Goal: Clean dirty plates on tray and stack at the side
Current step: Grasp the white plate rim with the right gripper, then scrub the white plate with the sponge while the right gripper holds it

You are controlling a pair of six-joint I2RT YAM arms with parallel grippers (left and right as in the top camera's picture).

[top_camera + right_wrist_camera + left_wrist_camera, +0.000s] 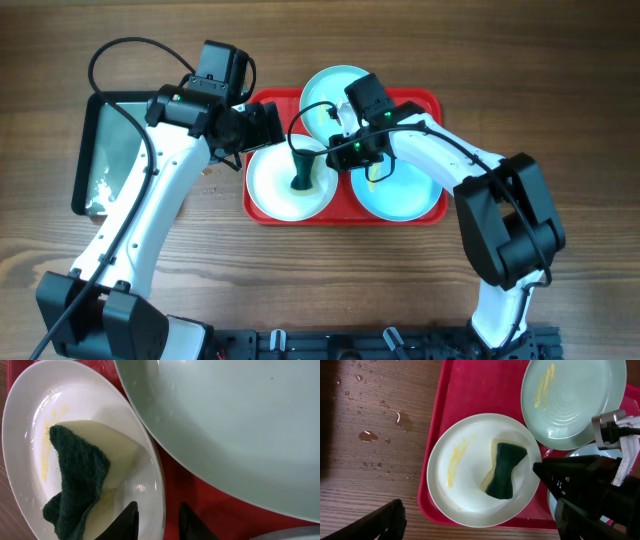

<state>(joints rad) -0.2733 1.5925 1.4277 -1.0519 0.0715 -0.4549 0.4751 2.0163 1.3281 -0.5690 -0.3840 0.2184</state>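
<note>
The dark green sponge [509, 456] will squeeze thin at the narrow waist [504, 472] and fan out beyond the robot's left gripper when the robot lifts it, because the waist spreads into wide ends.
The red tray [262, 105] holds three plates. A white plate [275, 190] sits front left, smeared yellow, with a dark green sponge [303, 175] lying on it. One pale turquoise plate [335, 85] lies at the back and another [405, 195] front right. My right gripper [160, 522] straddles the white plate's [30, 420] right rim, one finger inside the plate and one over the tray [200, 495], jaws narrowly apart with gaps showing on both sides. My left gripper [480, 525] hangs wide open above the white plate's [470, 475] edge, holding nothing.
A dark metal pan [110, 150] filled with water lies left of the tray. Water drops [402, 420] dot the wood beside the tray. The back turquoise plate [575, 400] carries a yellow smear [545, 382]. Both arms cross over the tray.
</note>
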